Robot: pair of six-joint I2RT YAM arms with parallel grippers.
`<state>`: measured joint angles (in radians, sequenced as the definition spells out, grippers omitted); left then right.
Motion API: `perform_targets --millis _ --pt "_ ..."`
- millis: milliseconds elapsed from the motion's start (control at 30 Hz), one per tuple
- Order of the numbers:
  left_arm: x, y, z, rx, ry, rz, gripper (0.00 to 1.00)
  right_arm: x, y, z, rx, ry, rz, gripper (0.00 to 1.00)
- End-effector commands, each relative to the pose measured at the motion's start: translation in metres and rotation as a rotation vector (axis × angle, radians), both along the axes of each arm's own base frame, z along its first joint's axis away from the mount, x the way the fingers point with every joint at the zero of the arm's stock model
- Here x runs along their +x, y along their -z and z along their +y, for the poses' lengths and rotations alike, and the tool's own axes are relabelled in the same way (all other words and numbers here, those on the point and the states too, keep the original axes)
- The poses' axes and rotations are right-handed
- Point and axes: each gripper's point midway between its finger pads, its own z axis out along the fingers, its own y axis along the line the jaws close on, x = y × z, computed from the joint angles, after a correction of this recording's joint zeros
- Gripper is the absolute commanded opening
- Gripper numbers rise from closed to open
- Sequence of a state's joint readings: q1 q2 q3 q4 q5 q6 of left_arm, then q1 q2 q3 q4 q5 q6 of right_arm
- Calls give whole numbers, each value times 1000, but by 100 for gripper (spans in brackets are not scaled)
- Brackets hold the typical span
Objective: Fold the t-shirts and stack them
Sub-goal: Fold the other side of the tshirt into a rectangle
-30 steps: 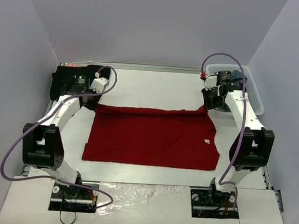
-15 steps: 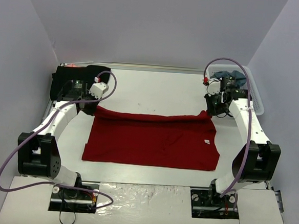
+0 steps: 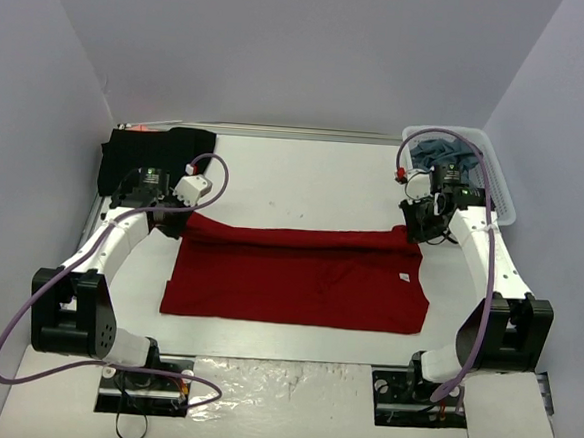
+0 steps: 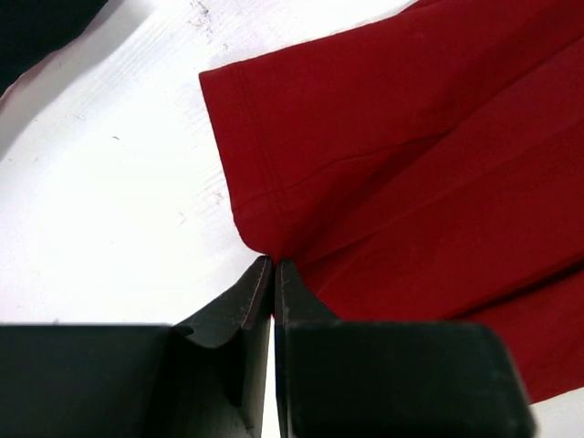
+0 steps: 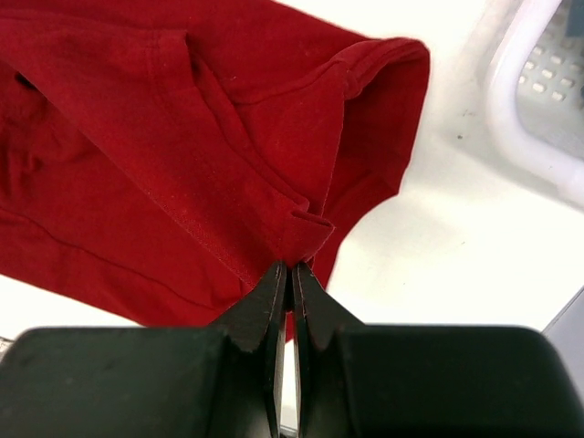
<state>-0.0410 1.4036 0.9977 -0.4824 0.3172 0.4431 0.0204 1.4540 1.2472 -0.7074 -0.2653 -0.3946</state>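
Note:
I should keep lowering my right gripper's pinch and let it go on the cloth (image 3: 399, 262) below, because the dark red t-shirt's far edge (image 3: 296, 236) is stretched from corner to corner.
A dark red t-shirt (image 3: 298, 280) lies spread across the middle of the table, its far edge lifted and rolled toward the front. My left gripper (image 3: 178, 223) is shut on the shirt's far left corner (image 4: 260, 246). At the far right corner, my right gripper (image 3: 418, 234) is shut on a pinch of the red cloth (image 5: 306, 237). A black t-shirt (image 3: 141, 153) lies at the far left corner of the table. A slate blue-grey t-shirt (image 3: 439, 149) sits in the basket.
A white lattice basket (image 3: 490, 178) stands at the far right, its rim (image 5: 529, 109) close to my right gripper. Grey walls close in on three sides. Bare white table (image 3: 305, 180) lies beyond the red shirt.
Both grippers have drawn the red shirt's far edge toward the front, folding it over the rest. The blue-grey shirt in the basket has come further into view behind the right arm.

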Motion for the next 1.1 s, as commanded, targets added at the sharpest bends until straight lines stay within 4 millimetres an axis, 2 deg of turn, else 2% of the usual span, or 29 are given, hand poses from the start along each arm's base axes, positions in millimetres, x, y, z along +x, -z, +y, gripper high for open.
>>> perform_targets --millis 0,300,800,833,867,900,933,1000,1067 --pt "-4 -9 5 16 16 -25 3 -20 -1 -8 -36 -4 31 0" --pt "-7 -7 7 24 10 -27 2 -35 4 -7 -37 -19 54 0" --pt "-21 13 6 34 49 9 3 -57 25 -6 -35 -75 163 0" --pt "-22 14 7 40 59 14 4 -59 27 -5 -33 -79 176 9" --pt "-23 15 7 41 64 16 8 -61 31 -5 -30 -83 195 20" --pt "-26 17 7 48 72 22 13 -65 35 -5 -30 -93 213 25" --pt "-27 18 9 60 80 25 23 -70 38 -4 -28 -101 237 30" --pt "-31 19 10 72 93 22 31 -76 41 -1 -10 -131 258 39" --pt "-33 19 11 80 96 18 44 -80 38 1 -3 -146 259 40"
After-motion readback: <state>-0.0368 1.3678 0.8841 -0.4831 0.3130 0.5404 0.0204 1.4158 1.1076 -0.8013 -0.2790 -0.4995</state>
